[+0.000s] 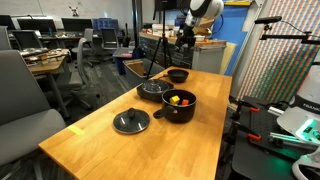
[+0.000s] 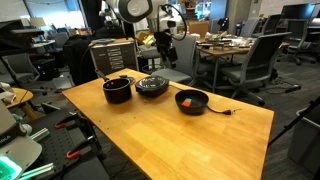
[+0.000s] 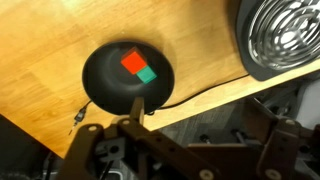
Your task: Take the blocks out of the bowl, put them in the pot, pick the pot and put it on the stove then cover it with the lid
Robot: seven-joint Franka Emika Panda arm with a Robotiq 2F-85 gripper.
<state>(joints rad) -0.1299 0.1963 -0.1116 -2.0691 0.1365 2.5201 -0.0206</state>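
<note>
The red block [image 3: 133, 61] is clear of the bowl's rim, so my open gripper needs to go down into the bowl [image 2: 191, 100] next until its fingers are on both sides of the red block.
The small dark bowl [image 3: 125, 72] holds a red block [image 3: 131, 63] and a teal-green one beside it. In the first exterior view the bowl [image 2: 191, 101] stands past the black burner disc, the stove [image 1: 153, 89] [image 2: 152, 86] [image 3: 282, 35]. One exterior view shows yellow and red blocks [image 1: 176, 98] in the black pot. The black pot [image 1: 178, 74] [image 2: 118, 90] stands on the stove's other side. The flat grey lid [image 1: 131, 121] lies on the table, alone. My gripper [image 1: 185, 38] [image 2: 165, 45] [image 3: 198, 135] hangs high above the table, open and empty.
A thin cable [image 3: 200, 92] runs along the wooden table [image 1: 110, 150] past the bowl, close to the table's edge. Office chairs [image 2: 250, 55] and desks stand around. Lab gear [image 1: 290, 110] sits beside the table.
</note>
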